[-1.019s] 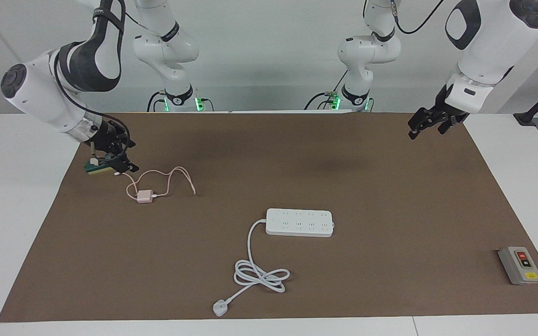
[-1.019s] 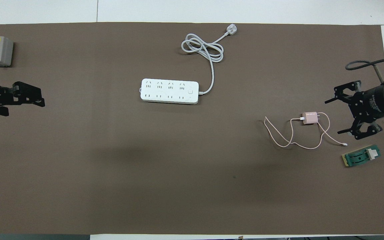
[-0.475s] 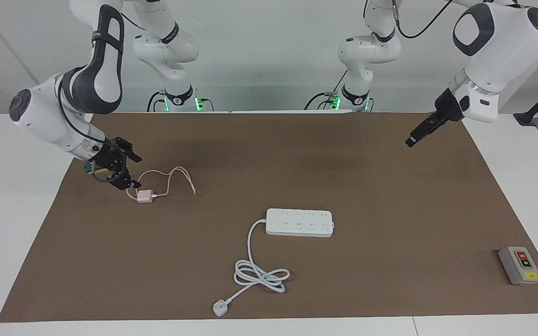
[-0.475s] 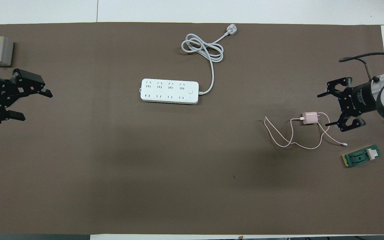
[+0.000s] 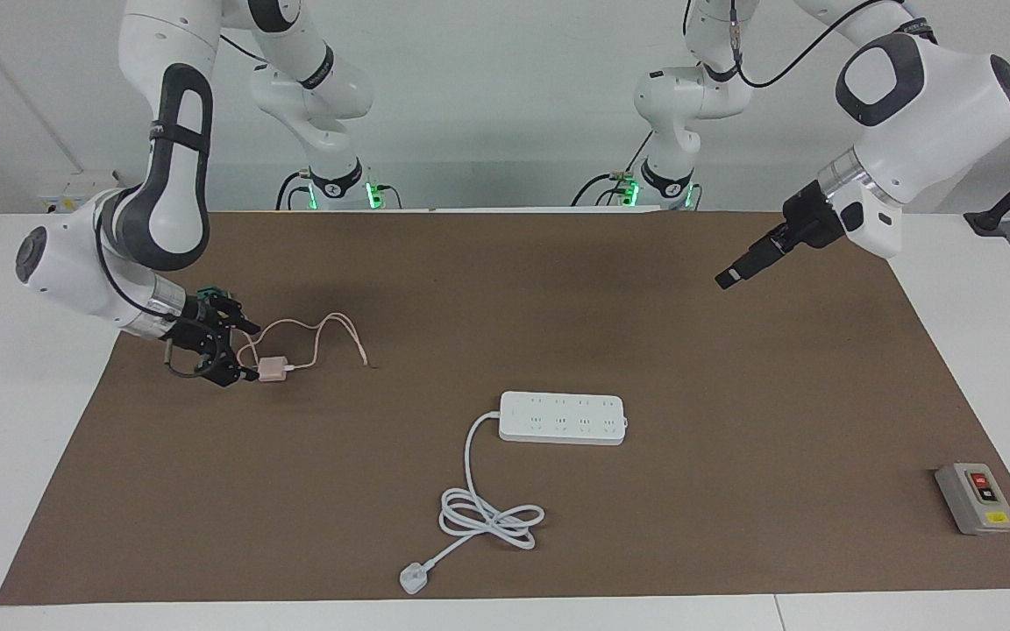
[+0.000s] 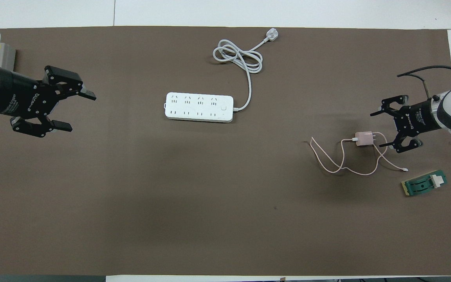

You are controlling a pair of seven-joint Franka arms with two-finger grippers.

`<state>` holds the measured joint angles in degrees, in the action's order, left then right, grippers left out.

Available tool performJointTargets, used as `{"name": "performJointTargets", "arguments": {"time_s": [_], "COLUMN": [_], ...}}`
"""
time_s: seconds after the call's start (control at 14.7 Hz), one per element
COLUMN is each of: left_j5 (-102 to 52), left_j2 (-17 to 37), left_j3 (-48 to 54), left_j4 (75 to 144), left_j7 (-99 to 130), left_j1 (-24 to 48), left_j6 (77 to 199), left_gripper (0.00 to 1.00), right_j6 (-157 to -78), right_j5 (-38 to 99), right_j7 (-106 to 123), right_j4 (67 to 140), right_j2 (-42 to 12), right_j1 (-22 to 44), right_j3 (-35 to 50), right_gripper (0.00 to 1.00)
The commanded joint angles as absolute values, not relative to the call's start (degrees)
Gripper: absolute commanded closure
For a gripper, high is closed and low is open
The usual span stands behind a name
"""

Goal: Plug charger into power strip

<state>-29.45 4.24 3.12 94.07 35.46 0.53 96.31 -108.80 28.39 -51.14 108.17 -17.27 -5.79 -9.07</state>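
My gripper will carry the pale pink charger, and its thin pink cable [image 6: 340, 168] should stay attached and drag along, because the cable's far tip [image 6: 404, 169] lies loose.
The pale pink charger [image 5: 272, 369] [image 6: 363, 138] lies on the brown mat toward the right arm's end, its thin pink cable [image 5: 321, 337] [image 6: 343, 164] looped beside it. My right gripper [image 5: 246, 352] [image 6: 379, 130] is low over the mat, open, its fingertips just off the charger's pronged end and not touching it. The white power strip [image 5: 562, 418] [image 6: 199, 107] lies flat mid-mat, sockets up. My left gripper [image 5: 727, 279] [image 6: 81, 111] hangs open over the mat at the left arm's end, holding nothing.
The strip's thick white cord [image 5: 487, 517] [image 6: 237, 58] coils away from the robots and ends in a white plug [image 5: 413, 578] [image 6: 271, 36]. A grey button box [image 5: 977, 498] sits at the left arm's end. A small green block [image 6: 424, 184] lies near the charger's cable.
My right gripper has come down and moved from beside the green block up to the charger's pronged end. My left gripper has turned and swung in over the mat.
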Motion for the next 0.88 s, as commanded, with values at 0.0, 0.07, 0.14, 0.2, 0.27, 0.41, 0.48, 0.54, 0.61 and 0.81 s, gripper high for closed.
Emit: {"name": "performJointTargets", "arguments": {"time_s": [0.0, 0.07, 0.14, 0.2, 0.27, 0.41, 0.48, 0.54, 0.61, 0.81], "left_j5": [-33.56, -36.01, -39.25, -40.94, -41.74, -43.50, -43.33, -43.42, -43.42, -48.04], "left_j2": [4.75, 5.96, 6.50, 6.59, 6.94, 7.12, 7.29, 7.56, 8.43, 10.01], "left_j3": [2.64, 2.81, 3.07, 3.08, 3.08, 3.08, 3.08, 3.08, 3.16, 3.34], "left_j4": [92.64, 92.38, 91.85, 91.58, 91.41, 92.28, 92.72, 92.72, 92.72, 92.46], "left_j7": [33.23, 28.18, 24.82, 24.61, 24.61, 23.74, 20.95, 16.48, 12.87, 3.89], "left_j1": [1.14, 1.32, 1.23, 1.14, 1.14, 1.23, 1.67, 2.54, 3.07, 4.31], "left_j6": [98.61, 98.09, 98.26, 98.52, 99.48, 103.26, 104.23, 105.46, 107.03, 109.86], "left_gripper": [0.00, 0.00, 0.00, 0.00, 0.00, 0.00, 0.00, 0.00, 0.00, 0.00], "right_j6": [-110.39, -110.39, -110.56, -110.65, -110.65, -111.44, -111.79, -111.88, -111.80, -114.08], "right_j5": [29.97, 29.97, 30.06, 30.15, 30.58, 32.77, 33.04, 33.22, 33.22, 33.75], "right_j7": [-46.77, -46.32, -46.23, -46.06, -45.36, -43.86, -43.77, -43.68, -43.68, -42.98], "right_j4": [107.75, 108.54, 108.89, 108.98, 109.51, 111.53, 112.23, 112.67, 112.85, 114.08], "right_j2": [-19.33, -19.25, -19.34, -19.60, -19.69, -19.60, -19.60, -19.60, -19.51, -19.60], "right_j1": [-7.12, -7.38, -7.64, -7.65, -7.73, -7.82, -7.74, -7.73, -7.73, -7.73], "right_j3": [-8.61, -8.61, -8.61, -8.61, -8.61, -8.61, -8.61, -8.61, -8.61, -8.61], "right_gripper": [0.00, 0.00, 0.00, 0.00, 0.00, 0.00, 0.00, 0.00, 0.00, 0.00]}}
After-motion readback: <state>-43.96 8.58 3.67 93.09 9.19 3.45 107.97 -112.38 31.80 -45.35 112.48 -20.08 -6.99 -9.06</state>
